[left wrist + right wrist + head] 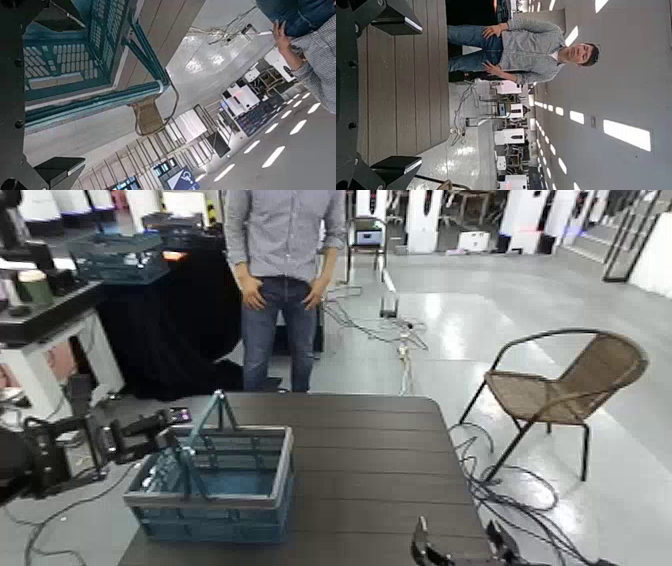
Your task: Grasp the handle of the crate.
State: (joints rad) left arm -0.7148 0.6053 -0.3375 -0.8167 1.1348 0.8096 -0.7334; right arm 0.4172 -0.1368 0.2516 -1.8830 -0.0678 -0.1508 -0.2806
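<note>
My gripper will bring the whole crate (212, 516) along upright when I pull the handle, because the handle is raised and its legs are joined to the crate's grey rim.
The crate (214, 516), with blue lattice sides and a grey rim, stands on the left part of the dark wooden table (370, 470). One thin teal handle (212, 412) is raised above its rim. My left gripper (172, 435) reaches in from the left, above the crate's left rim at the raised handle, open. In the left wrist view the handle (99, 101) runs through the wide gap between the two fingers (57, 169), with neither finger touching it. My right gripper (458, 548) rests low at the table's front edge, open with nothing in it; its wrist view shows only bare table between the fingers (396, 17).
A person (280, 280) stands just beyond the table's far edge. A wicker chair (565, 385) is on the floor to the right. A darker teal crate (120, 255) sits on a black-draped table at the back left. Cables (400, 340) lie on the floor.
</note>
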